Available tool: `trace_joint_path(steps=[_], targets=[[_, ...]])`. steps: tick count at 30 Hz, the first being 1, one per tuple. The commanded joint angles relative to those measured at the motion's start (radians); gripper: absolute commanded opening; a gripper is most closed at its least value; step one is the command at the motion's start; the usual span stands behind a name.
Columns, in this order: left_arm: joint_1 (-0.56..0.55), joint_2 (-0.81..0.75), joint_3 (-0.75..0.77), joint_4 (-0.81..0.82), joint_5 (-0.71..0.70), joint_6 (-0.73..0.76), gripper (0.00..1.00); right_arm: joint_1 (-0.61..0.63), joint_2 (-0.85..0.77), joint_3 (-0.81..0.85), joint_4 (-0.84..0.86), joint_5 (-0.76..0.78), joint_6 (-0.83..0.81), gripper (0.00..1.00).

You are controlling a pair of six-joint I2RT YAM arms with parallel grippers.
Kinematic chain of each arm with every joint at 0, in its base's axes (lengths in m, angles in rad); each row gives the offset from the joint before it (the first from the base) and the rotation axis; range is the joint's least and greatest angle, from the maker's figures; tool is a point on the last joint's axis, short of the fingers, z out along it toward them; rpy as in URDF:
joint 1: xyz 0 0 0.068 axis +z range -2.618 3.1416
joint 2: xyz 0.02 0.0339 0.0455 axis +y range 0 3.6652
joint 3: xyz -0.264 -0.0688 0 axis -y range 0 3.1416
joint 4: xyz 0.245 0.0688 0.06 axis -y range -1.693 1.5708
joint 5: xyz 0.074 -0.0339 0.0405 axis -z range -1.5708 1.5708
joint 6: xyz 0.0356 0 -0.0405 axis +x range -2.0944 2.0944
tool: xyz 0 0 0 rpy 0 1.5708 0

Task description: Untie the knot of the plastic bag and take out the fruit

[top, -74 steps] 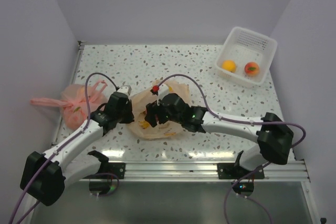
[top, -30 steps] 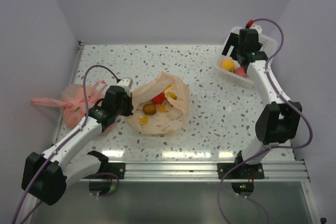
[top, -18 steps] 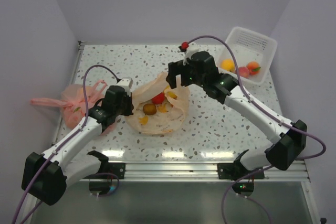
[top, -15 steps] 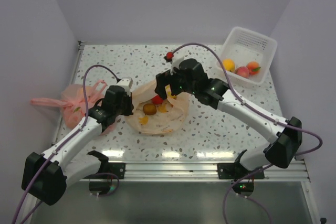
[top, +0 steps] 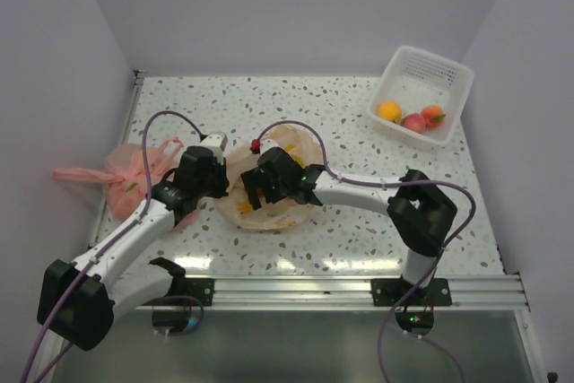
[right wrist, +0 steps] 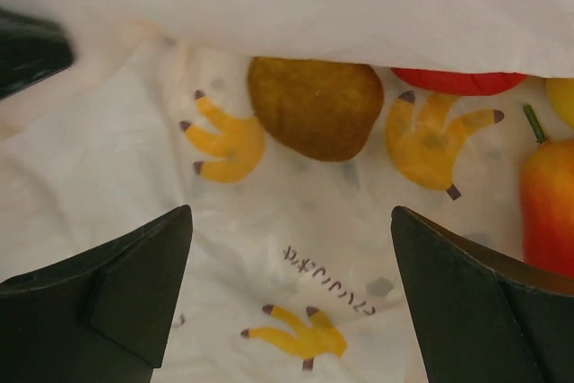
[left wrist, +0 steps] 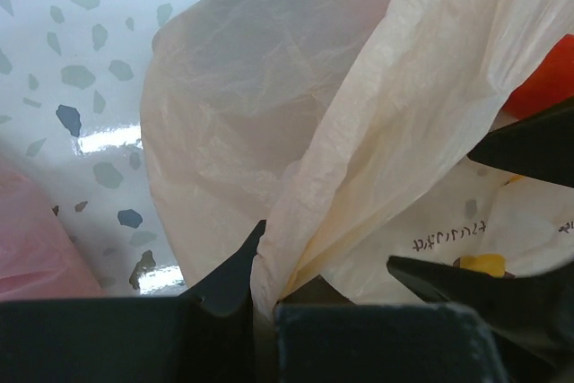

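I should expect a yellow fruit partly hidden beneath the bag's upper flap (right wrist: pixel 502 20), because a yellow edge (right wrist: pixel 562 99) is showing next to the red-orange fruit.
The pale peach-orange plastic bag (top: pixel 285 214) lies open in the middle of the table; no knot shows. My left gripper (top: pixel 221 189) is shut on a fold of the bag's left rim (left wrist: pixel 296 221), holding the mouth open. My right gripper (top: pixel 255 193) is open and empty, reaching down into the bag's mouth. In the right wrist view the gripper (right wrist: pixel 289 221) hovers over the banana-printed lining, just short of a brown fruit (right wrist: pixel 314 105). A red fruit (right wrist: pixel 457 81) and a red-orange fruit (right wrist: pixel 547 208) lie to its right, partly under the bag's upper flap.
A white basket (top: pixel 439 69) at the far right holds three fruits. A tied pink bag (top: pixel 133 177) sits at the left table edge, beside my left arm. Walls close in the table at the back and both sides.
My right arm carried a fruit to the basket, which now holds three, then swung back and lowered its open gripper into the bag. My left gripper has kept its hold.
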Motion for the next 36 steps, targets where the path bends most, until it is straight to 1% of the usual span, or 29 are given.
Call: trace_joint_path(steps=[1, 3, 7, 9, 12, 13, 15, 16, 17, 20, 21, 23, 24, 26, 27, 30, 31, 32, 34, 36], targets=[[0.008, 0.008, -0.009, 0.053, 0.015, 0.005, 0.00, -0.002, 0.034, -0.001, 0.155, 0.112, 0.136, 0.96], [0.008, 0.013, -0.007, 0.053, 0.018, 0.005, 0.00, -0.002, 0.082, 0.002, 0.192, 0.147, 0.165, 0.99], [0.008, 0.014, -0.012, 0.059, 0.035, 0.007, 0.00, -0.003, 0.140, 0.005, 0.288, 0.218, 0.265, 0.99], [0.008, 0.016, -0.012, 0.062, 0.040, 0.007, 0.00, -0.003, 0.169, 0.002, 0.330, 0.247, 0.286, 0.99], [0.008, 0.021, -0.011, 0.064, 0.043, 0.007, 0.00, -0.003, 0.221, 0.039, 0.347, 0.277, 0.311, 0.99], [0.008, 0.019, -0.011, 0.064, 0.043, 0.007, 0.00, -0.003, 0.237, 0.050, 0.329, 0.285, 0.317, 0.98], [0.008, 0.019, -0.011, 0.066, 0.043, 0.007, 0.00, -0.003, 0.257, 0.057, 0.339, 0.293, 0.326, 0.94], [0.008, 0.019, -0.011, 0.066, 0.043, 0.007, 0.00, -0.005, 0.269, 0.054, 0.359, 0.291, 0.323, 0.91], [0.006, 0.021, -0.012, 0.066, 0.043, 0.008, 0.00, -0.003, 0.274, 0.051, 0.367, 0.291, 0.325, 0.81], [0.008, 0.021, -0.011, 0.067, 0.047, 0.008, 0.00, -0.003, 0.272, 0.042, 0.384, 0.281, 0.299, 0.65], [0.008, 0.022, -0.011, 0.069, 0.050, 0.008, 0.00, -0.003, 0.259, 0.033, 0.385, 0.276, 0.291, 0.54], [0.008, 0.022, -0.011, 0.070, 0.050, 0.010, 0.00, -0.003, 0.237, 0.017, 0.384, 0.273, 0.276, 0.44], [0.008, 0.022, -0.011, 0.069, 0.050, 0.010, 0.00, -0.003, 0.225, 0.001, 0.382, 0.268, 0.268, 0.35], [0.008, 0.024, -0.011, 0.069, 0.047, 0.010, 0.00, -0.003, 0.174, -0.019, 0.375, 0.249, 0.238, 0.28], [0.008, 0.021, -0.011, 0.067, 0.046, 0.010, 0.00, -0.003, 0.153, -0.041, 0.370, 0.238, 0.212, 0.22], [0.008, 0.019, -0.009, 0.067, 0.040, 0.011, 0.00, -0.003, 0.070, -0.070, 0.333, 0.189, 0.166, 0.18], [0.008, 0.019, -0.006, 0.066, 0.035, 0.011, 0.00, -0.003, 0.000, -0.088, 0.278, 0.132, 0.140, 0.15], [0.008, 0.019, -0.006, 0.066, 0.035, 0.011, 0.00, -0.003, -0.001, -0.088, 0.278, 0.132, 0.139, 0.15], [0.008, 0.019, -0.007, 0.064, 0.031, 0.010, 0.00, -0.003, -0.080, -0.099, 0.243, 0.077, 0.097, 0.14], [0.008, 0.022, -0.007, 0.062, 0.032, 0.011, 0.00, -0.003, -0.152, -0.070, 0.189, 0.039, 0.061, 0.13]])
